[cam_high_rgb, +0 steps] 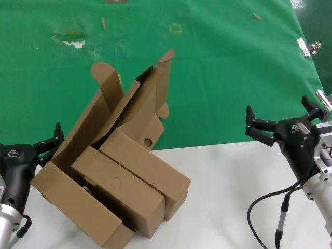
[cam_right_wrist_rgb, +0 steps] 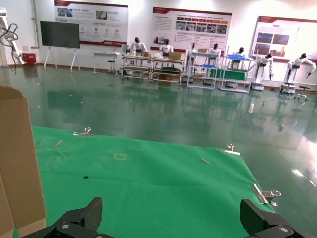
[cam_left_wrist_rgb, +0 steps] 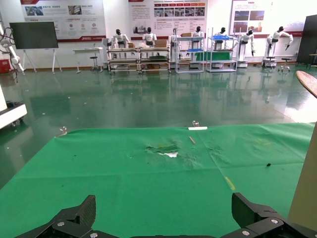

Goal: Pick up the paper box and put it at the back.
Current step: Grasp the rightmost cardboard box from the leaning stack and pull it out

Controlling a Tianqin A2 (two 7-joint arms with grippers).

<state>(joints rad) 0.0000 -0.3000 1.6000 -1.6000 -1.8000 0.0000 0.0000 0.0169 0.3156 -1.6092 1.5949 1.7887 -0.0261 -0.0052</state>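
I should turn my right gripper around and pinch the box's near end (cam_high_rgb: pixel 177 201), because the gripper is pointing past the outer paper box (cam_high_rgb: pixel 145 165) at the green cloth.
The paper box (cam_high_rgb: pixel 136 106) is an open brown cardboard mailer. Its lid and rounded flaps stand up over the seam between the green cloth and the white tabletop. It stands in a row with other open brown boxes (cam_high_rgb: pixel 145 167), side by side. An edge of cardboard shows in the left wrist view (cam_left_wrist_rgb: pixel 308 188) and in the right wrist view (cam_right_wrist_rgb: pixel 17 163). The back is the green cloth (cam_high_rgb: pixel 223 67), with a whitish scuff (cam_high_rgb: pixel 72 39) and a yellow square (cam_high_rgb: pixel 176 28). My left gripper (cam_high_rgb: pixel 46 141) (cam_left_wrist_rgb: pixel 163 208) stands open just left of the row, holding nothing. My right gripper (cam_high_rgb: pixel 280 116) (cam_right_wrist_rgb: pixel 171 208) stands open far to the right, holding nothing.
The white tabletop (cam_high_rgb: pixel 233 197) runs along the front. Metal clips (cam_high_rgb: pixel 309 47) pin the cloth's right edge. A black cable (cam_high_rgb: pixel 267 207) hangs from the right arm. An open box (cam_high_rgb: pixel 78 206) stands on its side at the row's front left, close to the left arm.
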